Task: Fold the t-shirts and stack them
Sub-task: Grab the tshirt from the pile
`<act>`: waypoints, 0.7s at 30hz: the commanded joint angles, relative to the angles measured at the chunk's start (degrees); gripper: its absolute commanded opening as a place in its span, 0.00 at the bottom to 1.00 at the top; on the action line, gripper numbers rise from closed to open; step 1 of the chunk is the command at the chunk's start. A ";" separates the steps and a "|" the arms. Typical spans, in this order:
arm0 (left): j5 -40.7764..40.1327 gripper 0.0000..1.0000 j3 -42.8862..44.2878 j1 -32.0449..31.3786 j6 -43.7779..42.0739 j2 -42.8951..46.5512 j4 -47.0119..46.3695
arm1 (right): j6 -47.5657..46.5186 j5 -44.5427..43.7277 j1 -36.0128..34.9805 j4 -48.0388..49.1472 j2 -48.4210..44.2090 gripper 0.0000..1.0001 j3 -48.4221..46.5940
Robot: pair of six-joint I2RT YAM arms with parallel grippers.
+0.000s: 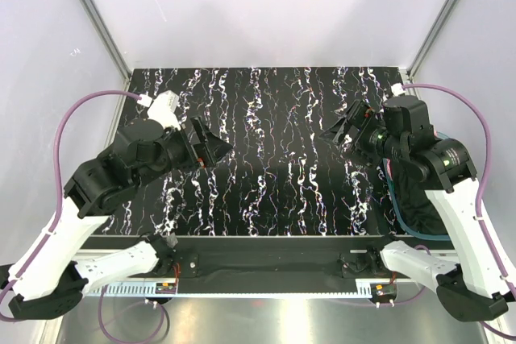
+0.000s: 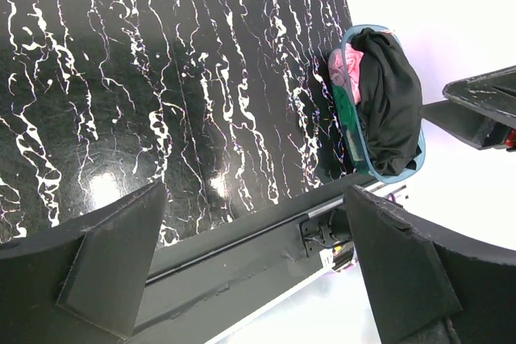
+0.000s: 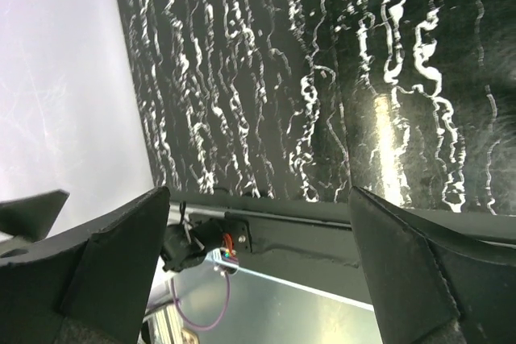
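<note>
The black shirt hangs over the pink one in the teal tub. I should keep reaching there with my open right gripper until its fingers pinch the black shirt (image 1: pixel 416 201).
The t-shirts lie bunched in a teal tub (image 2: pixel 349 144) at the table's right edge. A large black shirt (image 2: pixel 393 98) drapes over the top, with a pink one (image 2: pixel 342 70) and a bit of green one (image 2: pixel 346 108) under it. I cannot make out a turquoise-blue shirt. In the top view the tub (image 1: pixel 395 203) and black shirt (image 1: pixel 413 199) sit half hidden under my right arm. My left gripper (image 1: pixel 213 147) (image 2: pixel 254 192) is open and empty, above the table's left half. My right gripper (image 1: pixel 337 130) (image 3: pixel 260 195) is open and empty, above the right half, beside the tub.
The black table with white marbling (image 1: pixel 266 142) is bare between the two grippers. White walls with metal corner posts (image 1: pixel 97 14) enclose it on three sides. The arm bases and a black rail (image 1: pixel 266 262) run along the near edge.
</note>
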State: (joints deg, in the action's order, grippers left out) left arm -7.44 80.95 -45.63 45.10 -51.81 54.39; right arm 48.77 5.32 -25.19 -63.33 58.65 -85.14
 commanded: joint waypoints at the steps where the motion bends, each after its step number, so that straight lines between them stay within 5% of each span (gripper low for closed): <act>1: 0.15 0.99 -0.44 0.27 -0.10 0.92 -2.45 | 0.63 -4.97 -0.39 -1.53 -0.82 1.00 -1.69; 12: 0.06 0.99 1.06 0.27 -0.10 -0.48 -0.69 | -5.26 -41.86 4.25 -21.49 14.02 1.00 -9.69; 21: 5.06 0.99 0.62 0.36 0.42 -2.85 -0.08 | -11.25 -36.70 33.96 -10.15 15.88 0.86 3.30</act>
State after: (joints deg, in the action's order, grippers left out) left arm -5.50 80.95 -45.47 45.15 -53.45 54.57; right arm 39.57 -27.73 4.08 -73.73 75.50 -85.36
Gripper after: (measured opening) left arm 0.987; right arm 0.877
